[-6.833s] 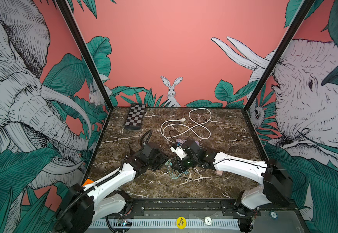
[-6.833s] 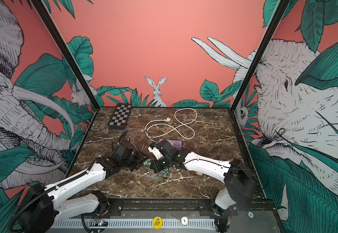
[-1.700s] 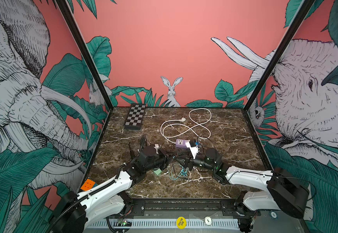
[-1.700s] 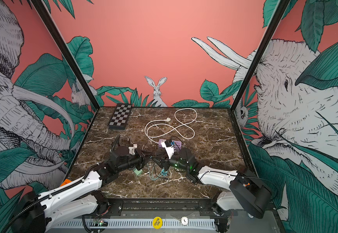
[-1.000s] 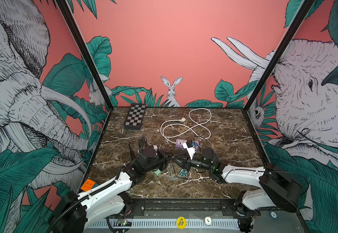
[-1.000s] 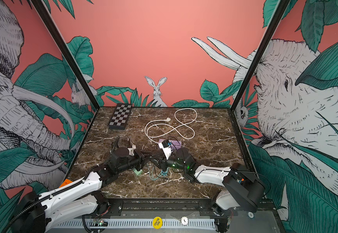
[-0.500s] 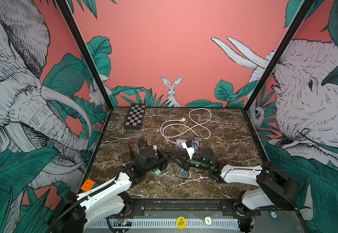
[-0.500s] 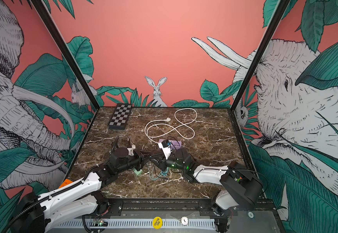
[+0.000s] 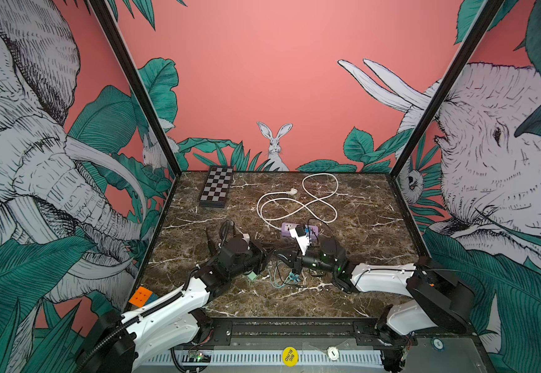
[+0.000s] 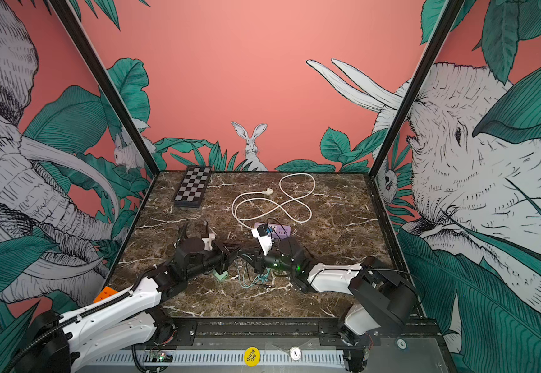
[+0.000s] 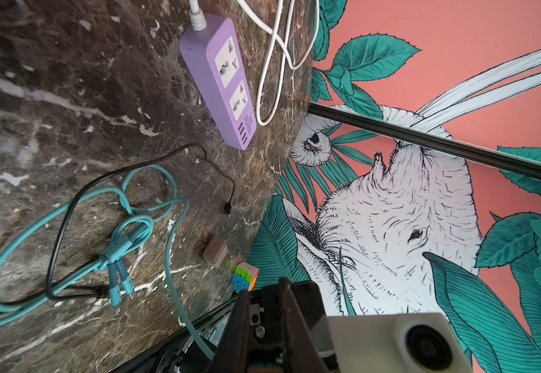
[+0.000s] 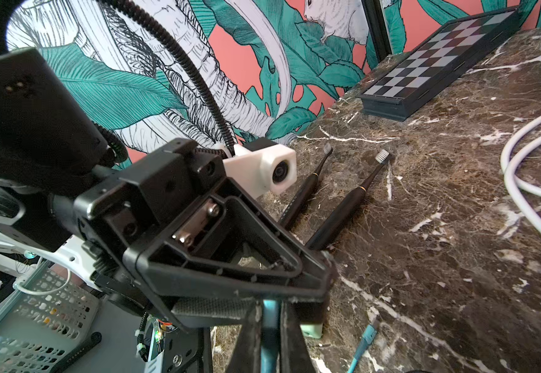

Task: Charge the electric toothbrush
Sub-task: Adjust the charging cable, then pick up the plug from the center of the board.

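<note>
The teal cable's end (image 12: 271,309) is pinched by both grippers, so my right gripper should move away with it to free my left gripper to lift the mint green adapter (image 9: 251,275).
Two black electric toothbrushes (image 12: 346,203) lie side by side on the marble at the left, behind my left arm; one shows in a top view (image 9: 209,243). Both grippers meet tip to tip above the front middle of the table. My right gripper (image 12: 269,305) is shut on the teal cable (image 11: 165,245), which runs between its fingers up to the left gripper's pads. My left gripper (image 11: 264,285) has its fingers close together on the same cable. The rest of the cable lies looped on the table (image 9: 282,281). The purple power strip (image 11: 220,80) lies behind the grippers.
A mint green adapter (image 9: 251,276) sits under the left gripper. A black cable (image 11: 133,168) and a brown adapter (image 11: 214,252) lie near the teal loops, and a Rubik's cube (image 11: 245,276) lies at the table's right edge. The white cord (image 9: 298,203) coils behind the strip. A chessboard (image 9: 216,187) stands at the back left.
My right gripper's jaws have closed on the teal cable at the left gripper's tips. The left arm has raised and turned its gripper a little.
</note>
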Motion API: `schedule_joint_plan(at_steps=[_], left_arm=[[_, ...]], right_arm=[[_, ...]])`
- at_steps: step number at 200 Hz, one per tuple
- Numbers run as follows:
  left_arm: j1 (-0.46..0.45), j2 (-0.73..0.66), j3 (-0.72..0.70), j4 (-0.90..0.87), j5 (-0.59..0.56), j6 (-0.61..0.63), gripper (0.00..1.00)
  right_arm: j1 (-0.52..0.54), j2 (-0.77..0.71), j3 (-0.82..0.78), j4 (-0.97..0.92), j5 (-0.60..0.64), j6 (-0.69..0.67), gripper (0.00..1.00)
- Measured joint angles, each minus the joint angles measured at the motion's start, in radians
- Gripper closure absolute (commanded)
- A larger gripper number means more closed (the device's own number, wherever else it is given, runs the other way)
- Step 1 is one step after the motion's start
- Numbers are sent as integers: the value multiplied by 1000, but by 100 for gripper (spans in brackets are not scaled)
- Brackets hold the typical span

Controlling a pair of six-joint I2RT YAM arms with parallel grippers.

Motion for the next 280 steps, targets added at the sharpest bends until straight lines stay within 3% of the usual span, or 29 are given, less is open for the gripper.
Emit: schedule_joint_plan(at_steps=[17, 42, 53, 64, 89, 119, 141, 196, 280], left_arm=[[0, -1, 0, 1, -4, 0, 100], [0, -12, -4, 8, -10, 2, 40], [0, -24, -4, 7, -14, 4, 27], [5, -45, -4, -10, -16, 8, 20], [42, -135, 2, -146, -16, 46, 15], [115, -276, 69, -506, -61, 115, 9], [120, -299, 118, -712, -83, 144, 8], [105, 1, 251, -1023, -111, 241, 8], [20, 280, 285, -948, -193, 298, 14]], right_arm=[[0, -3, 0, -2, 0, -1, 100], [2, -32, 0, -30, 5, -5, 100], [3, -63, 0, -54, 13, -13, 100], [3, -105, 0, -83, 22, -26, 100], [-6, -201, 0, -157, 40, -63, 100], [-18, -279, -12, -259, 60, -121, 100], [-19, -316, -50, -330, 77, -160, 100], [-17, -372, -94, -475, 98, -241, 100], [-15, -414, -96, -518, 102, -293, 100]])
